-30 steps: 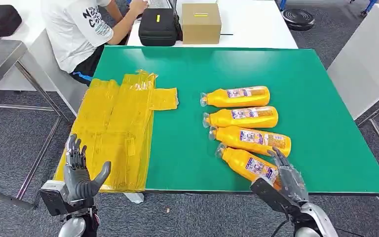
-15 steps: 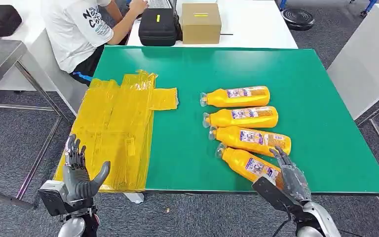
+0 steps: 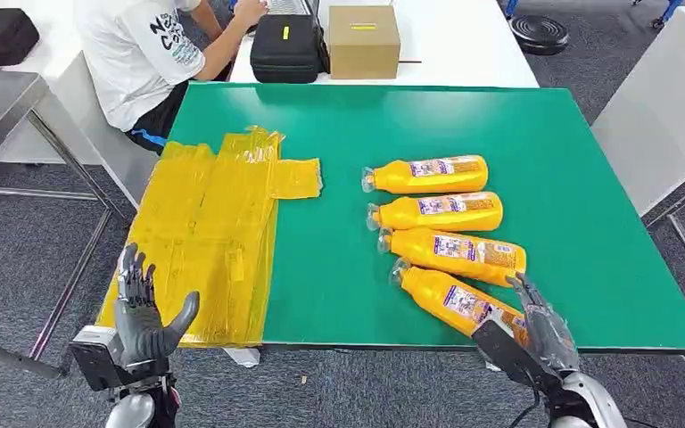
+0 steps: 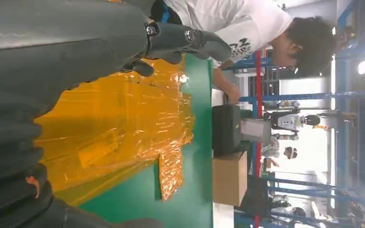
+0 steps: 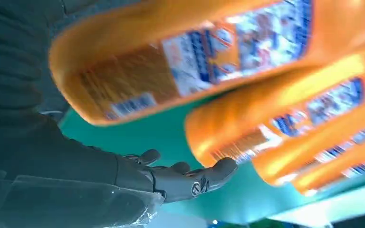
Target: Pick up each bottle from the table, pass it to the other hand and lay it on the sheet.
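The bottle's barcode side [image 5: 134,103] is on top, so the nearest bottle [image 3: 464,303] will reveal a front label that is hidden now, once the robot flips it over onto the sheet.
Several orange bottles with blue and white labels lie side by side on the green table [image 3: 339,259], caps toward the sheet. The nearest bottle [image 3: 453,300] lies at the front edge. My right hand [image 3: 542,325] is open, fingers spread, at that bottle's base end; whether it touches is unclear. In the right wrist view the nearest bottle [image 5: 180,52] is close above my fingers [image 5: 190,178], blurred. The yellow plastic sheet [image 3: 210,232] covers the table's left side. My left hand [image 3: 143,312] is open, upright at the sheet's front corner, holding nothing. The left wrist view shows the sheet [image 4: 119,128].
A person in a white shirt [image 3: 147,53] sits at the table's far left corner. A black case [image 3: 287,46] and a cardboard box [image 3: 363,40] stand on the white table behind. A metal table [image 3: 0,107] is at the left.
My right hand has drifted right and slightly nearer along the front edge, toward the base of the nearest bottle. The left hand and the bottles have stayed put.
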`<state>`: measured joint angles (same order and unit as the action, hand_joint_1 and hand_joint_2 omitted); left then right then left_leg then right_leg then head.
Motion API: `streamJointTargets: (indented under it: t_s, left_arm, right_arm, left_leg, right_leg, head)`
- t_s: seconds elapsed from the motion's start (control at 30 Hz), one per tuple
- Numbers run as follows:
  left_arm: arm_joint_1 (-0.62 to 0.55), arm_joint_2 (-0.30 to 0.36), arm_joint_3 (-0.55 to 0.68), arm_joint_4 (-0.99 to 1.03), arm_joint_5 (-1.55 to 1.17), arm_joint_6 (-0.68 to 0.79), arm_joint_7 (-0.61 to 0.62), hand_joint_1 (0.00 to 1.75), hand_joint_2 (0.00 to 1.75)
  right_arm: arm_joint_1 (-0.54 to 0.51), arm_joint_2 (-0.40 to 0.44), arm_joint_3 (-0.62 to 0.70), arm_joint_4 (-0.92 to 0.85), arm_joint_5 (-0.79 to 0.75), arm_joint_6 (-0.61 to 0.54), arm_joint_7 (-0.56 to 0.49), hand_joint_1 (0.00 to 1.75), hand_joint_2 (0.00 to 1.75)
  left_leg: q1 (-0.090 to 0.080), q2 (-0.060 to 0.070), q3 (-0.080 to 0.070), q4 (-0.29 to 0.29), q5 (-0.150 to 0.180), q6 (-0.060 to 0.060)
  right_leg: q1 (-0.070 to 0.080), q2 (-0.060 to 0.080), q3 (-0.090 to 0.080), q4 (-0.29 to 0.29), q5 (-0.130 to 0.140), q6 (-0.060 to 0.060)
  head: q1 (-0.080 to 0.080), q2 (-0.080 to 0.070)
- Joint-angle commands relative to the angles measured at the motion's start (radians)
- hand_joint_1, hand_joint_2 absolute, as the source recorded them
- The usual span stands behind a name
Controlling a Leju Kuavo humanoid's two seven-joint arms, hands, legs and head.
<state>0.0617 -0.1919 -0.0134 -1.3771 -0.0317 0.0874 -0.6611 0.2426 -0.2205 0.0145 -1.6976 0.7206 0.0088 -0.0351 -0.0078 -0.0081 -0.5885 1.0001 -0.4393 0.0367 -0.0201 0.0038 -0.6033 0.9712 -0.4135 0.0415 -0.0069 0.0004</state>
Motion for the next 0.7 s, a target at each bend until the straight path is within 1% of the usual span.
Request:
streamJointTargets:
  t_s: [0.03, 0.07, 0.17, 0.2, 0.3, 0.37, 0.47, 0.53, 0.7]
  left_arm:
    - [-0.011, 0.0, 0.021, 0.036, -0.006, 0.003, 0.014, 0.0, 1.75]
    - [-0.012, 0.0, 0.021, 0.038, -0.006, 0.003, 0.014, 0.0, 1.75]
    - [-0.021, 0.001, 0.016, 0.046, -0.006, 0.002, 0.018, 0.0, 1.75]
    - [-0.022, 0.001, 0.015, 0.046, -0.006, 0.002, 0.018, 0.0, 1.75]
    - [-0.019, 0.003, 0.025, 0.033, -0.007, 0.007, 0.019, 0.0, 1.75]
    - [-0.017, 0.004, 0.027, 0.031, -0.008, 0.008, 0.02, 0.0, 1.75]
    - [-0.017, 0.004, 0.027, 0.031, -0.008, 0.008, 0.02, 0.0, 1.75]
    - [-0.017, 0.004, 0.027, 0.031, -0.008, 0.008, 0.02, 0.0, 1.75]
    - [-0.011, 0.004, 0.034, 0.023, -0.007, 0.009, 0.02, 0.0, 1.75]
  right_arm:
    - [-0.015, 0.029, -0.02, 0.041, 0.02, -0.001, 0.034, 0.0, 1.75]
    - [-0.02, 0.027, -0.02, 0.049, 0.019, 0.002, 0.035, 0.0, 1.75]
    - [-0.05, 0.035, -0.025, 0.092, 0.02, 0.01, 0.039, 0.0, 1.75]
    - [-0.051, 0.037, -0.025, 0.093, 0.021, 0.011, 0.04, 0.0, 1.75]
    - [-0.029, 0.06, -0.026, 0.075, 0.038, 0.014, 0.046, 0.0, 1.75]
    - [-0.023, 0.061, -0.025, 0.069, 0.04, 0.013, 0.047, 0.0, 1.75]
    - [-0.023, 0.061, -0.025, 0.069, 0.04, 0.013, 0.047, 0.0, 1.75]
    - [-0.023, 0.061, -0.025, 0.069, 0.04, 0.013, 0.047, 0.0, 1.75]
    - [-0.021, 0.064, -0.029, 0.064, 0.042, 0.012, 0.047, 0.0, 1.75]
  left_leg:
    - [0.002, 0.002, 0.005, 0.0, -0.002, -0.003]
    - [0.001, 0.001, 0.003, -0.001, -0.001, -0.002]
    - [0.001, 0.001, 0.004, -0.001, -0.001, -0.002]
    - [0.001, 0.001, 0.002, -0.001, 0.0, -0.002]
    - [0.002, 0.002, 0.004, -0.001, -0.001, -0.003]
    - [0.001, 0.0, 0.002, -0.001, 0.0, -0.002]
    - [0.002, 0.001, 0.005, -0.001, -0.002, -0.003]
    - [0.001, 0.001, 0.003, -0.001, -0.001, -0.002]
    - [0.002, 0.001, 0.005, 0.0, -0.001, -0.003]
  right_leg:
    - [0.002, 0.001, 0.005, -0.001, -0.001, -0.003]
    - [0.001, 0.001, 0.003, -0.001, -0.001, -0.002]
    - [0.002, 0.0, 0.004, -0.001, -0.001, -0.002]
    - [0.001, 0.001, 0.002, -0.002, 0.0, -0.001]
    - [0.002, 0.001, 0.005, -0.002, -0.001, -0.002]
    - [0.001, 0.0, 0.002, -0.001, 0.0, -0.001]
    - [0.002, 0.0, 0.005, -0.001, -0.002, -0.002]
    - [0.001, 0.0, 0.002, -0.001, -0.001, -0.001]
    - [0.002, 0.0, 0.005, -0.001, -0.001, -0.002]
  head:
    - [0.0, 0.0]
    - [0.0, 0.0]
    - [0.0, 0.0]
    - [0.0, 0.0]
    - [0.0, 0.0]
    - [0.001, 0.0]
    - [0.0, 0.0]
    - [0.0, 0.0]
    - [0.0, 0.0]
